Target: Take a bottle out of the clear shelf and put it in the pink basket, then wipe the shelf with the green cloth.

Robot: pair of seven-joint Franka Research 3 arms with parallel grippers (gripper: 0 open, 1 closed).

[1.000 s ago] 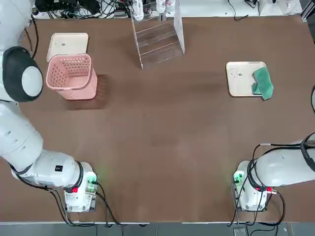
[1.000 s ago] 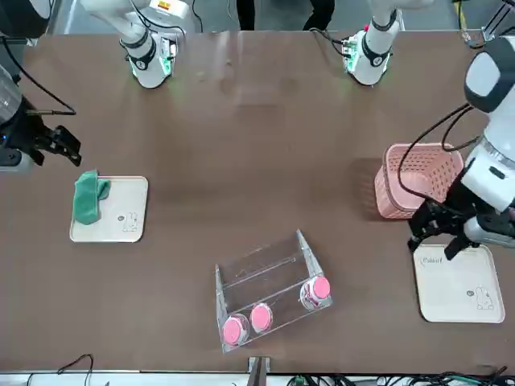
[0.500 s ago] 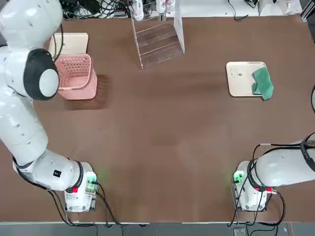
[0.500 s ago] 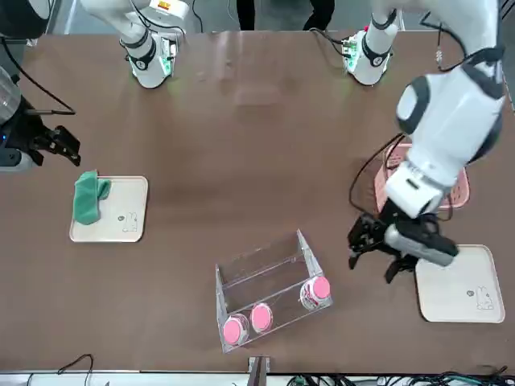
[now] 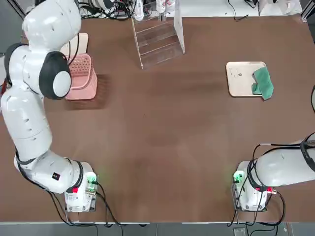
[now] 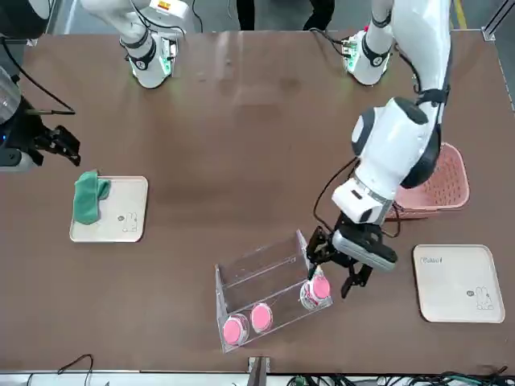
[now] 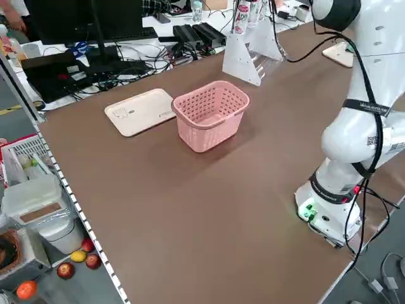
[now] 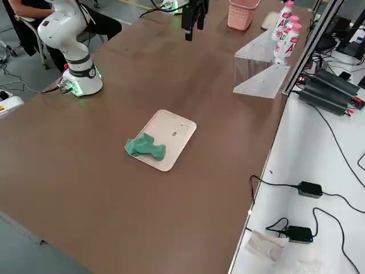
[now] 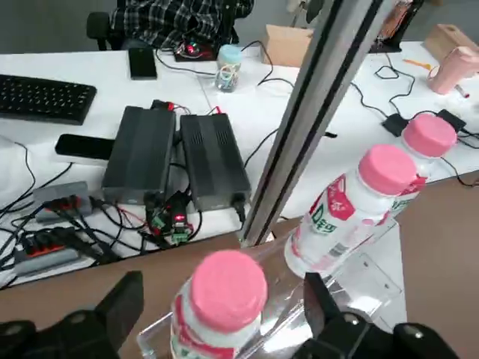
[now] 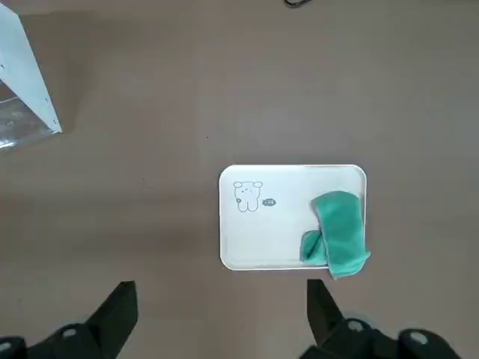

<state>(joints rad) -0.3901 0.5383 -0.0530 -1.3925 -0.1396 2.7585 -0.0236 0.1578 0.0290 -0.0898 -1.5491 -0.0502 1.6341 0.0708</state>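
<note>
I expect the small white bottle (image 6: 315, 290) to come free alone and leave the other bottles standing when I lift, because a wide gap (image 6: 286, 306) separates it from them.
The clear shelf (image 6: 257, 273) stands at the table's far edge from the arms' bases, with three pink-capped bottles on its highest step. My left gripper (image 6: 328, 273) is open at the shelf's end nearest the pink basket (image 6: 448, 181). In the left wrist view its fingers (image 9: 123, 303) stand either side of the nearest bottle (image 9: 228, 280), with a gap on each side. The green cloth (image 6: 88, 197) lies bunched on the edge of a cream tray (image 6: 121, 213). My right gripper (image 6: 63, 145) hangs open high above that tray, as the right wrist view shows it (image 10: 221, 299).
Two more bottles (image 9: 352, 209) stand in the shelf beside the nearest one. A second cream tray (image 6: 459, 281) lies bare beside the basket. Just behind the shelf are a metal frame post (image 9: 314, 112) and a desk with cables and power bricks (image 9: 150, 149).
My left arm has swung from beside the basket and bare tray over to the shelf's end, bringing its fingers around the nearest bottle. The right arm has not moved.
</note>
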